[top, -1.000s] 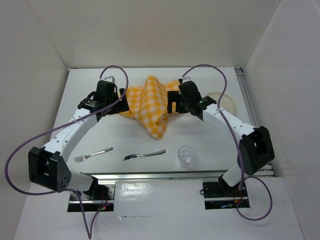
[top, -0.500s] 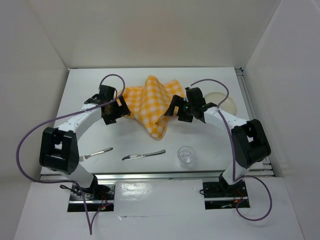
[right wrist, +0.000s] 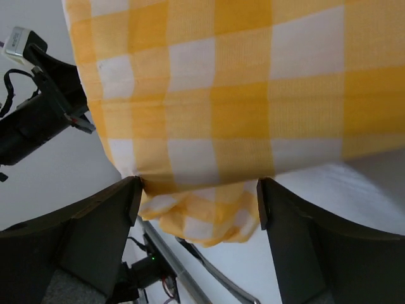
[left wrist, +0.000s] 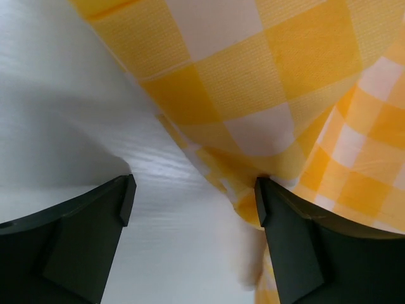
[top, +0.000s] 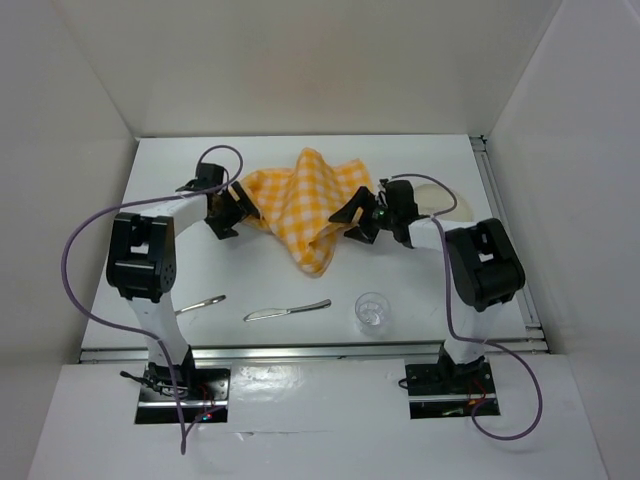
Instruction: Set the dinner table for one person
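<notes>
I should pinch the fold of the cloth at its fingertips with my right gripper and lift, because the cloth lies crumpled. I should stretch the cloth wide together with my left gripper before I lay it down.
The dinner table is a white tabletop. A yellow-and-white checked cloth lies crumpled at its middle back. My left gripper is at the cloth's left edge. In the left wrist view it is open, low over the table, with the cloth touching its right finger. My right gripper is at the cloth's right side. In the right wrist view it is open, with a fold of cloth hanging at its fingertips.
A fork, a knife and a clear glass lie along the near edge. A pale plate sits at the back right, partly behind the right arm. White walls enclose the table on three sides.
Both arms have folded up, their elbows drawn in toward the cloth. The grippers have dropped lower at the cloth's two sides, and the cloth lies much as it did before.
</notes>
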`<action>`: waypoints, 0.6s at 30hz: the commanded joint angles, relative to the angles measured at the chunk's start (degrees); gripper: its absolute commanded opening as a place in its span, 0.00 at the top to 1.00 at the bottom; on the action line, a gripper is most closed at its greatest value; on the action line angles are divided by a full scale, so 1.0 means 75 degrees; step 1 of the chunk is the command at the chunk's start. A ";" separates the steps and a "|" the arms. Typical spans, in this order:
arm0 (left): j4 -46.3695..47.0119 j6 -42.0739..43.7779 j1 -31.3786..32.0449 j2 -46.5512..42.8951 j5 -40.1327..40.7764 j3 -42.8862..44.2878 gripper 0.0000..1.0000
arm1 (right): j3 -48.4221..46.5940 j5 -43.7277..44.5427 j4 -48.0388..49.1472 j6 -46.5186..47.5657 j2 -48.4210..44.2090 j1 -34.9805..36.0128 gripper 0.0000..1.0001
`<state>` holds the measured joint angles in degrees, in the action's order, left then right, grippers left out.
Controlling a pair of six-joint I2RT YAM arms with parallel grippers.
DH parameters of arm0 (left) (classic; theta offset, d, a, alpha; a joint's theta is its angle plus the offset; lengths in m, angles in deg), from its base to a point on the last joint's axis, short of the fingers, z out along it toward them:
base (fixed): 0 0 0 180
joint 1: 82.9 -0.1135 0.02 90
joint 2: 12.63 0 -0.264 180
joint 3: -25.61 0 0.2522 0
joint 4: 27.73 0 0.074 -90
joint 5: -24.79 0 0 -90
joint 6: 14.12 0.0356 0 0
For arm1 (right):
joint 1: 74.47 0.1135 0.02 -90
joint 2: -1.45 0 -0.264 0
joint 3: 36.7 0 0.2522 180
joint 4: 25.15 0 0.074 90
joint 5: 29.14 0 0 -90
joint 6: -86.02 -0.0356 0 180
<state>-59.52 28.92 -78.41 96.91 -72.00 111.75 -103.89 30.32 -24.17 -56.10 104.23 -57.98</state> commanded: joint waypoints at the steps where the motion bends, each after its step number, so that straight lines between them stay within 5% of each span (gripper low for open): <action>1: 0.0386 -0.0324 -0.0036 0.0407 -0.0430 0.0345 0.12 | -0.0516 -0.0485 0.0905 -0.0270 0.0428 -0.0078 0.33; 4: 0.0457 -0.0325 -0.0036 0.0582 -0.0431 0.0509 0.39 | -0.1018 -0.0556 0.0312 0.0045 0.0522 -0.0078 0.74; 5: 0.0457 -0.0325 -0.0036 0.0652 -0.0431 0.0579 0.65 | -0.1206 -0.0556 0.0006 0.0209 0.0522 -0.0078 0.89; 6: 0.0353 -0.0325 -0.0106 0.0653 -0.0431 0.0777 0.79 | -0.1371 -0.0556 -0.0275 0.0559 0.0383 -0.0078 1.00; 8: 0.0061 -0.0243 -0.0211 0.0747 -0.0431 0.1059 1.00 | -0.1699 -0.0556 -0.0953 0.0924 -0.0014 -0.0078 1.00; 18: -0.0737 0.0518 -0.1441 -0.1525 -0.0361 0.1411 1.00 | -0.3269 0.0065 -0.4164 0.3245 -0.1680 -0.0007 1.00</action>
<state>-63.19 29.64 -86.21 93.19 -74.47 118.50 -123.37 29.70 -46.49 -38.94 96.43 -58.20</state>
